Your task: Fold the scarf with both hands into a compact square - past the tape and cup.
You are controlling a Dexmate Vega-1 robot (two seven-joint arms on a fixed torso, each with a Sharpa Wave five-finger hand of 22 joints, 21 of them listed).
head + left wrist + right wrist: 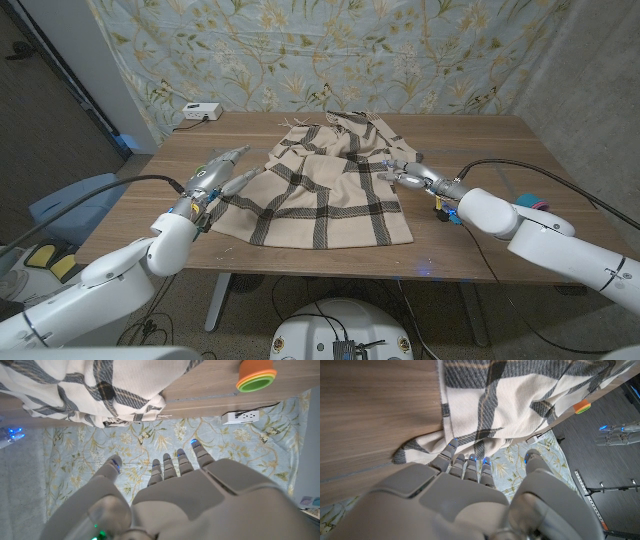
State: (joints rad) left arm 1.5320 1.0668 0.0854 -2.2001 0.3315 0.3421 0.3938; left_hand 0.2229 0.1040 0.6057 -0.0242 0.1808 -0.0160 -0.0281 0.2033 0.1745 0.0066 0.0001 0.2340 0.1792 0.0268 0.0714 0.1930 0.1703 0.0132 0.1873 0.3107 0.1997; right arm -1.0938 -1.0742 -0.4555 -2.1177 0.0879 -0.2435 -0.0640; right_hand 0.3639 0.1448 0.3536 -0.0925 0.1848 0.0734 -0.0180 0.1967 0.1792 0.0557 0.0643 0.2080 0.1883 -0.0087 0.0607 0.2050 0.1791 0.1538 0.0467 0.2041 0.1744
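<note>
The beige scarf should fold over on itself when the robot carries the scarf's near edge (312, 246) outward, and the scarf's far end should stay where it is, because slack wrinkles (325, 160) lie between the two.
The beige scarf (320, 185) with dark plaid stripes lies spread and rumpled across the middle of the table (470, 135). My left hand (222, 170) hovers at its left edge with fingers apart and stretched toward it, holding nothing; the left wrist view shows those fingers (172, 467) short of the scarf (75, 390). My right hand (405, 178) is at the scarf's right edge. In the right wrist view its fingertips (470, 460) hover above the edge of the scarf (520, 400), thumb held apart, nothing gripped. An orange and green cup (256, 375) stands on the table left of the scarf.
A white box (197, 111) with a cable sits at the table's far left corner. A small pink and teal object (531, 203) lies near the right edge behind my right forearm. A floral curtain hangs behind the table.
</note>
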